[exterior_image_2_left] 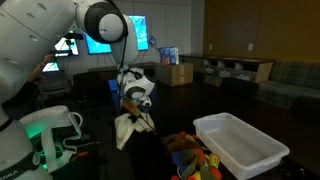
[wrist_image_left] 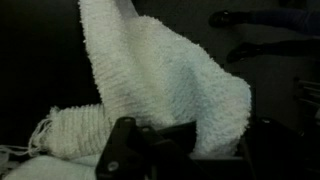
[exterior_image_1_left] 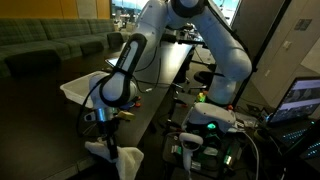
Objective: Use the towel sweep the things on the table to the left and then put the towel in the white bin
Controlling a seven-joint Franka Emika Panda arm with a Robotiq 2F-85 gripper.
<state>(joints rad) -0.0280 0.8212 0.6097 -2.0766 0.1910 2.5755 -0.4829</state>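
The towel (exterior_image_2_left: pixel 130 127) is hanging on the side where the heap has to go, so next my gripper takes the towel past the heap and sweeps from the heap's opposite side (exterior_image_1_left: pixel 150 93).
My gripper (exterior_image_1_left: pixel 104 128) is shut on a white towel (exterior_image_1_left: pixel 118 158), which hangs down from the jaws onto the dark table. In an exterior view the towel (exterior_image_2_left: pixel 125 130) dangles below the gripper (exterior_image_2_left: pixel 131 108) at the table's near end. In the wrist view the towel (wrist_image_left: pixel 165 80) fills most of the picture, draped from the jaws (wrist_image_left: pixel 185 150). The white bin (exterior_image_2_left: pixel 240 148) stands on the table to the right of the gripper; it also shows in an exterior view (exterior_image_1_left: pixel 82 90) behind the arm. A heap of colourful things (exterior_image_2_left: pixel 192 157) lies beside the bin.
The dark table (exterior_image_1_left: pixel 150 105) runs away from the gripper. Robot control gear with green lights (exterior_image_1_left: pixel 210 125) and a laptop (exterior_image_1_left: pixel 300 100) stand beside it. Sofas (exterior_image_1_left: pixel 50 45) and cardboard boxes (exterior_image_2_left: pixel 175 73) are in the background.
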